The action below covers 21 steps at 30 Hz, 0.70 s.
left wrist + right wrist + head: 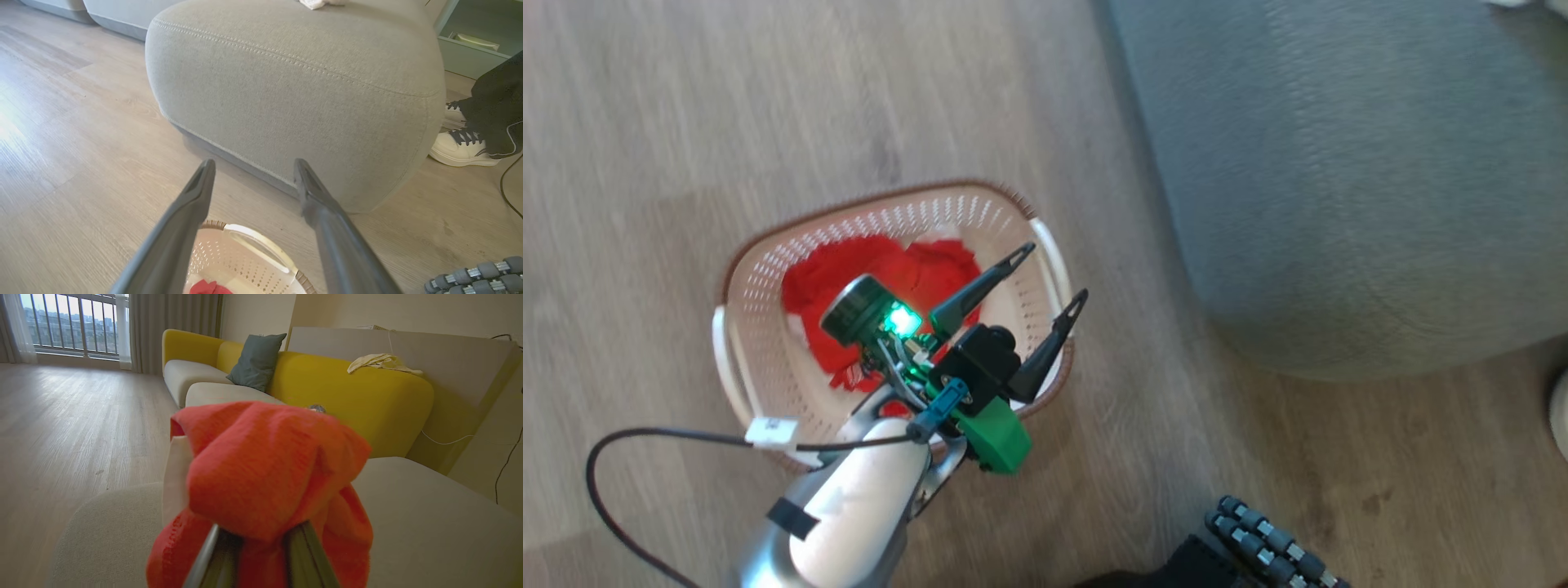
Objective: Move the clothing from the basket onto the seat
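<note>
Basket's bottom (pixel 814 385) can be seen around the low heap. I expect the red clothing (pixel 890 269) will come out in one piece and leave the basket empty when I lift it.
The cream basket (pixel 756 261) stands on the wood floor with red clothing (pixel 866 265) bunched inside. My left gripper (pixel 1058 269) hangs open and empty over the basket's right rim. The left wrist view has the open left gripper (pixel 254 163) pointing at the grey seat (pixel 294 90), with the basket (pixel 245 261) and a bit of red clothing (pixel 206 288) below it. Another red garment with a white panel (pixel 261 465) is bunched in my right gripper (pixel 257 543), which is shut on it above the seat (pixel 429 522). The seat (pixel 1339 180) lies right of the basket.
A person's white shoes (pixel 461 147) and dark trouser leg stand by the seat's far corner. My base's roller wheel (pixel 1274 547) sits near the bottom edge. A black cable (pixel 605 490) loops off my left forearm. A yellow sofa (pixel 347 388) with a teal cushion (pixel 255 361) is behind the seat.
</note>
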### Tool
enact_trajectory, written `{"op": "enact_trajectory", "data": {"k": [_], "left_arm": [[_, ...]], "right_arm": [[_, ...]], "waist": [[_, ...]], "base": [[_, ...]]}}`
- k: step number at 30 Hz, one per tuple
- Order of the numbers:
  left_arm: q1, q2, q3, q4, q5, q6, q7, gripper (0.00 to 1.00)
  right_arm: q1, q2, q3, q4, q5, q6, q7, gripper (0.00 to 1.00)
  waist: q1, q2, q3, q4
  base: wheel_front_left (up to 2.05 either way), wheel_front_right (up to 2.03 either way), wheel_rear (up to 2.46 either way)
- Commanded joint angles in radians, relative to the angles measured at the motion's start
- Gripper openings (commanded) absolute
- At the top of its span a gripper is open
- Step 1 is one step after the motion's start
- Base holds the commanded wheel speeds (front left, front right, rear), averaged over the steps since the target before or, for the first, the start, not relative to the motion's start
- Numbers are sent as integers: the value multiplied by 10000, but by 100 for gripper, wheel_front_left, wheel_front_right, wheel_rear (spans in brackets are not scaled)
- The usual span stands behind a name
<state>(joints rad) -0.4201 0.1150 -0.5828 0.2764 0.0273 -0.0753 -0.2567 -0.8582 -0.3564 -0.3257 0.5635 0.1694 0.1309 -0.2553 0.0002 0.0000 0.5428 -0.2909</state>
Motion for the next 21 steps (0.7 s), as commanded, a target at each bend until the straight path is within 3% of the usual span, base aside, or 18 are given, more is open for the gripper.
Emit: {"op": "enact_trajectory", "data": {"k": [1,10,18,19,20,21], "left_arm": [[-207,92,165,-336,39,65,-51,100],[-669,115,-217,-386,16,296,-51,100],[-747,133,-372,-368,-142,482,-51,100],[-753,135,-396,-349,-157,490,-51,100],[-759,132,-423,-330,-168,501,-51,100],[-762,124,-445,-318,-185,514,-51,100]], "right_arm": [[-343,-381,98,58,82,-2,-65,0],[-1498,-861,-80,3136,-514,-2,-65,0],[-1570,-496,-253,3740,-1027,-2,-65,0],[-1586,-464,-365,3704,-987,-2,-65,30],[-1576,-431,-432,3679,-966,-2,-65,84],[-1549,-397,-456,3727,-952,-2,-65,100]], "waist": [[-2,0,459,414],[-2,0,1116,995],[-2,0,1098,1034],[-2,0,1057,1027],[-2,0,1010,1019],[-2,0,950,1009]], "base": [[0,0,0],[0,0,0],[0,0,0],[0,0,0],[0,0,0],[0,0,0]]}}
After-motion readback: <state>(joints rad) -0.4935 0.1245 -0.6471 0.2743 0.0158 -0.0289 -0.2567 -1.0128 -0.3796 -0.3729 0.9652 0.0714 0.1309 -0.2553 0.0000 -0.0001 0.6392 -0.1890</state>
